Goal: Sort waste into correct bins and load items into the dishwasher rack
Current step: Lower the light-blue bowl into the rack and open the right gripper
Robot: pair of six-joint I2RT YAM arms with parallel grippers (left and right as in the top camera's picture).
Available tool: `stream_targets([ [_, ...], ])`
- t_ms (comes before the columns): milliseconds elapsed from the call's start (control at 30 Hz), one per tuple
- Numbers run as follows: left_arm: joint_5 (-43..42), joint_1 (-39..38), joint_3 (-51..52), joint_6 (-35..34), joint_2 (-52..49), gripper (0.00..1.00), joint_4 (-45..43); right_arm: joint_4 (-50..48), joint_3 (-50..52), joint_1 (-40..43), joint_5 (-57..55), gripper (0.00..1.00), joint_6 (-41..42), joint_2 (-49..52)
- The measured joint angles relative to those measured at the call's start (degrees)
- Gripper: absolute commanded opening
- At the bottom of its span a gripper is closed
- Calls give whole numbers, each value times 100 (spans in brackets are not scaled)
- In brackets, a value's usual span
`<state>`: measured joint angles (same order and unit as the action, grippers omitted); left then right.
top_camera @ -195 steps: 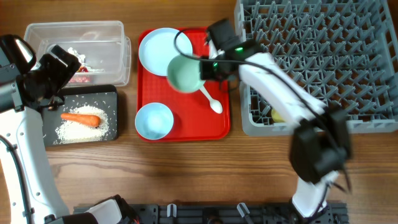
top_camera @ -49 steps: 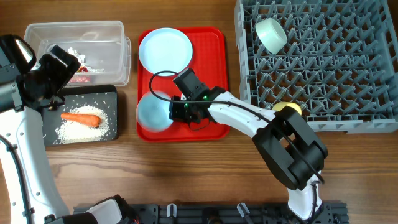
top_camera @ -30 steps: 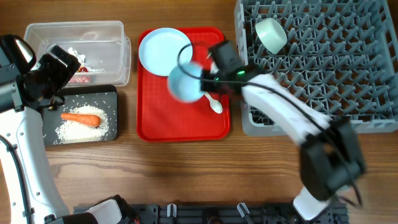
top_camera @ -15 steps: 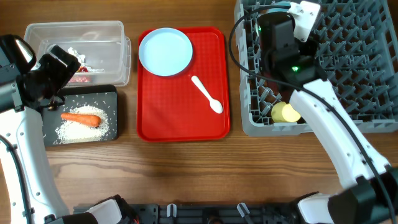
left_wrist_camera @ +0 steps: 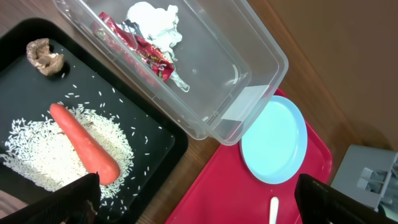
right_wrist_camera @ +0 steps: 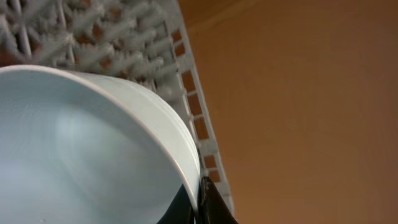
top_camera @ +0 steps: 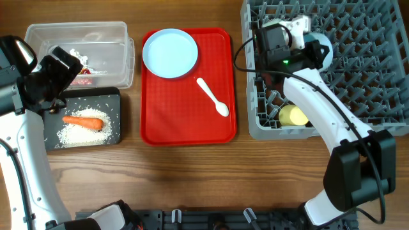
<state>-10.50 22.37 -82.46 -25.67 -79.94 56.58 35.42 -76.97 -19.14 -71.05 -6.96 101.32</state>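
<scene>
My right gripper should pull the pale blue bowl back and bring it down behind the yellow cup, because the bowl (top_camera: 327, 55) hangs too far across the rack.
My right gripper (top_camera: 311, 48) is shut on the rim of a pale blue bowl (top_camera: 321, 52), held on edge over the grey dishwasher rack (top_camera: 358, 89). The right wrist view shows the rim (right_wrist_camera: 81, 143) pinched between the fingers (right_wrist_camera: 199, 199). A mint bowl (top_camera: 276, 24) stands in the rack, partly hidden by the arm, and a yellow cup (top_camera: 294, 116) lies near its front edge. The plate (top_camera: 170, 53) and white spoon (top_camera: 213, 97) lie on the red tray. My left gripper (left_wrist_camera: 199, 199) is open and empty above the bins.
The clear tub (left_wrist_camera: 249, 81) holds the wrapper (left_wrist_camera: 146, 53) and tissue (left_wrist_camera: 152, 15). The black tray (left_wrist_camera: 155, 143) holds the carrot (left_wrist_camera: 84, 146), rice (left_wrist_camera: 37, 162) and a brown lump (left_wrist_camera: 45, 55). The red tray (top_camera: 192, 128) lies between the bins and the rack.
My right gripper took the blue bowl off the red tray and carried it over the rack, where it now sits further right. The left arm has not moved.
</scene>
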Motion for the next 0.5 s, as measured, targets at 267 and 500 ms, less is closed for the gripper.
stream_targets([
  [267, 2, 0, 0, 0, 0, 100, 2, 76, 87, -74, 313, 4, -131, 0],
  [500, 0, 0, 0, 0, 0, 100, 2, 144, 87, -144, 584, 4, 74, 0],
])
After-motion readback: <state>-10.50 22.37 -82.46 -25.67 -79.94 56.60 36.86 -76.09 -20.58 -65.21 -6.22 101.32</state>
